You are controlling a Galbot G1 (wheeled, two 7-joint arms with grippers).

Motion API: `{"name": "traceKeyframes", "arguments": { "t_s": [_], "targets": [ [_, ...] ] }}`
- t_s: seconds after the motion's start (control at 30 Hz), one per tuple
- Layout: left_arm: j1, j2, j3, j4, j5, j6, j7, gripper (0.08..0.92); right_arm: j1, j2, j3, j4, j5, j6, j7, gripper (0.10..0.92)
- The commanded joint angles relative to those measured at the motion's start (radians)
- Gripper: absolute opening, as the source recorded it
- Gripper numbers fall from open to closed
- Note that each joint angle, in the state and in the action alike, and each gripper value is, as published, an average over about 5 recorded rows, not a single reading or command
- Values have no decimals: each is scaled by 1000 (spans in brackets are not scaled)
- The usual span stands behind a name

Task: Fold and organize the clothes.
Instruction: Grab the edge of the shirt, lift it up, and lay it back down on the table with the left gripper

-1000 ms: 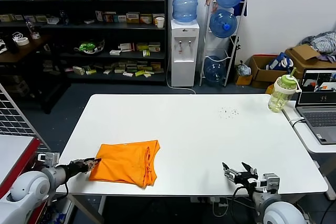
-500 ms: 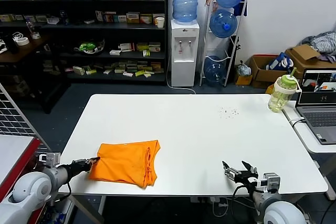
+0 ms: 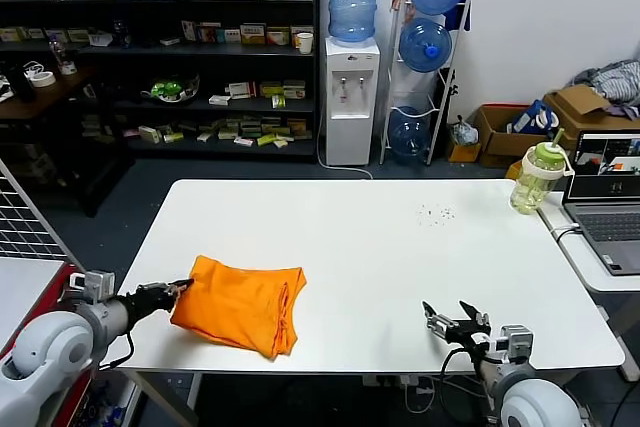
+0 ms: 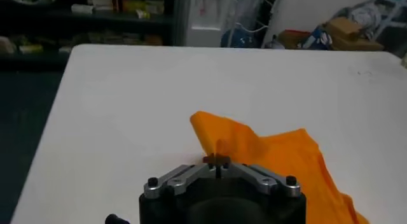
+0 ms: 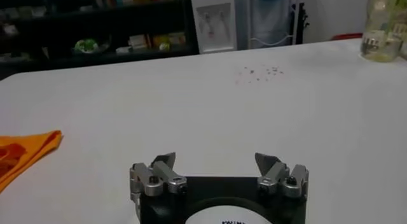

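Next, I swing the orange T-shirt (image 3: 243, 305) to the middle (image 3: 362, 287) with my left gripper and lay it flat, because it lies crooked near the table's end, far from my right gripper.
The clothes are one bright orange T-shirt (image 3: 242, 305), folded into a rough rectangle near the front left of the white table (image 3: 380, 247). My left gripper (image 3: 184, 287) is shut on the shirt's left edge, and that corner is lifted off the table into a small peak. From the left wrist, the jaws (image 4: 218, 160) meet on the orange cloth (image 4: 267, 155), which spreads away beyond them. My right gripper (image 3: 452, 324) stands open just above the table's front right, nothing between its fingers (image 5: 216, 163). A corner of the shirt (image 5: 25, 152) shows far off in the right wrist view.
A green-lidded bottle (image 3: 537, 177) stands at the table's far right edge, beside a laptop (image 3: 608, 197) on a side table. Small dark specks (image 3: 436, 213) dot the tabletop. Shelves, a water dispenser (image 3: 351, 72) and boxes stand behind.
My left gripper closed on the shirt's left edge and raised it slightly, so that corner now peaks up. The right gripper has stayed put.
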State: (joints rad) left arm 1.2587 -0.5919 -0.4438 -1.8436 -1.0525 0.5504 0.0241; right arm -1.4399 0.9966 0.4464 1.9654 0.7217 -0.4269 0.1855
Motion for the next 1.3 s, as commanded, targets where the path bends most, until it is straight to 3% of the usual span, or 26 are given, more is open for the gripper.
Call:
{"name": "traceKeyframes", "arguments": {
  "t_s": [0.03,0.43,0.63,0.77,0.9,1.07,1.17,1.3],
  "targets": [
    [17,164,-97,-67,98,48,-56,90,30,-6,-13,1,-6,12,-4,823],
    [94,250,-249,73,164,44,-104,90,50,-10,-26,-10,-9,35,-16,823],
    [134,268,-296,71,158,46,-120,90,45,-6,-24,-3,-14,35,-14,823],
    [138,240,-272,18,75,45,-166,90,38,4,-21,3,-30,30,-9,823],
    [94,123,-161,-117,-125,39,-328,90,21,26,-9,6,-58,24,-1,823],
    [-162,-136,195,-254,-386,63,-594,90,-41,51,33,24,-86,9,13,823],
    [-335,-288,398,-241,-457,64,-698,90,-88,62,70,39,-99,1,18,823],
    [-498,-465,569,-150,-453,60,-753,90,-137,80,108,58,-109,-6,24,823]
  ]
}}
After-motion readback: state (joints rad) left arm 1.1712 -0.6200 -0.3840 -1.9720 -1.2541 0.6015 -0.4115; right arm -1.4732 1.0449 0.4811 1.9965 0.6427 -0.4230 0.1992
